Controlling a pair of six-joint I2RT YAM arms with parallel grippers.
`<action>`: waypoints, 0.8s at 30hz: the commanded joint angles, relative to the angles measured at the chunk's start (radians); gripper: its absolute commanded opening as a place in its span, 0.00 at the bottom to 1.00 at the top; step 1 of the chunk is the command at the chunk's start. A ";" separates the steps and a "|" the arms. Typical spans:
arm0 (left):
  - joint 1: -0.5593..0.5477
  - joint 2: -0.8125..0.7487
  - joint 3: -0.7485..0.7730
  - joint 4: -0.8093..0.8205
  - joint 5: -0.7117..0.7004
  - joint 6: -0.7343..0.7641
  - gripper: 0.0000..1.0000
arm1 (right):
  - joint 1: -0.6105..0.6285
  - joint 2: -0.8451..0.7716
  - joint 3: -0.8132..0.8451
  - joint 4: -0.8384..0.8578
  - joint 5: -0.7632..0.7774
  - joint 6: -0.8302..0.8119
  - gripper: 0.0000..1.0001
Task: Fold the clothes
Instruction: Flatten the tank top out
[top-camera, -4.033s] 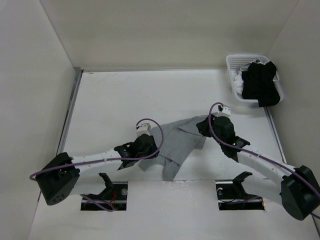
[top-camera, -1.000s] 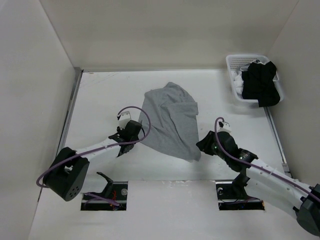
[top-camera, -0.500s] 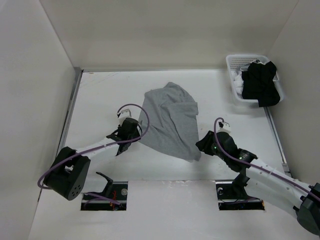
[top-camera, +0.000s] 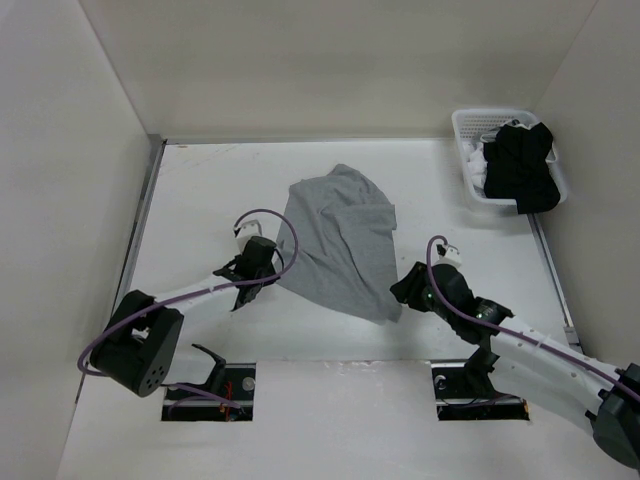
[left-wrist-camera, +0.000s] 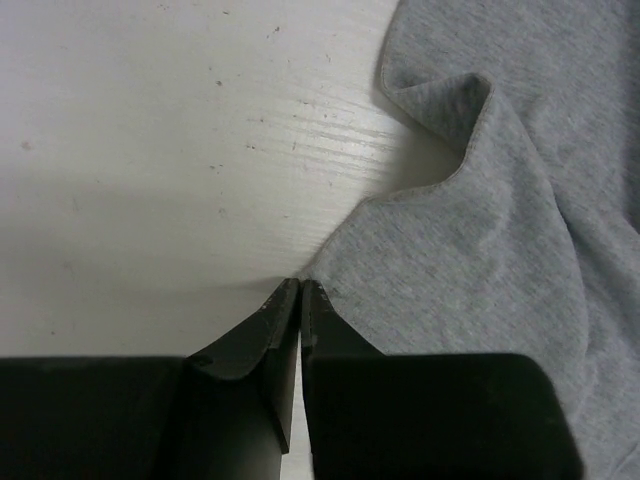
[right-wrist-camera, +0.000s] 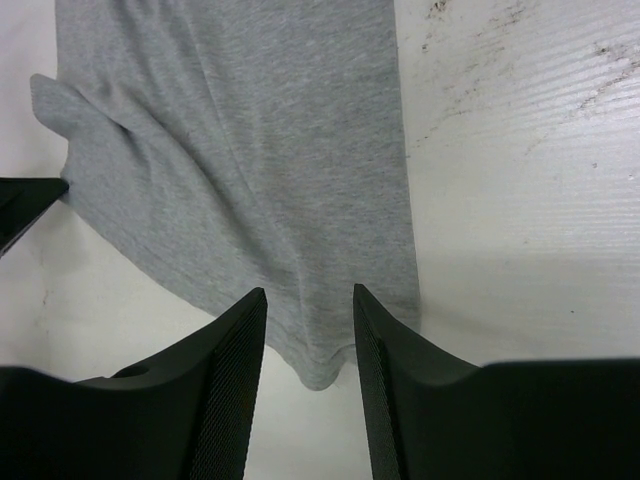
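My gripper will lift the near hem, and the clothes will pull out smooth between my grippers, because loose creases (top-camera: 342, 234) slant across the clothes (top-camera: 366, 262).
The clothes (top-camera: 340, 235), one plain heather-grey garment, lie spread out in the middle of the table. My left gripper (top-camera: 274, 268) sits at their left edge. In the left wrist view its fingertips (left-wrist-camera: 300, 284) are pressed together right on the hem of the clothes (left-wrist-camera: 480, 250). My right gripper (top-camera: 400, 293) is at the near right corner. In the right wrist view it stands open (right-wrist-camera: 309, 292), its fingers on either side of the rounded corner of the clothes (right-wrist-camera: 250, 150), well above the table.
A white basket (top-camera: 462, 128) stands at the back right with a black garment (top-camera: 520, 170) draped over it and some white cloth inside. White walls enclose the table on the left, back and right.
The left gripper's jaws have closed at the hem. The right gripper's jaws have spread wider. Four seconds ago the garment lay bunched between the arms; it now lies spread farther out.
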 joint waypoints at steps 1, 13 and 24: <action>0.011 -0.048 -0.001 -0.031 -0.001 -0.003 0.00 | 0.006 0.003 -0.001 0.038 0.022 0.010 0.46; 0.109 -0.596 -0.073 -0.278 -0.001 -0.090 0.01 | 0.088 0.192 0.057 -0.047 0.019 0.054 0.40; 0.118 -0.594 -0.136 -0.223 0.065 -0.089 0.01 | 0.288 0.238 0.099 -0.134 0.017 0.203 0.45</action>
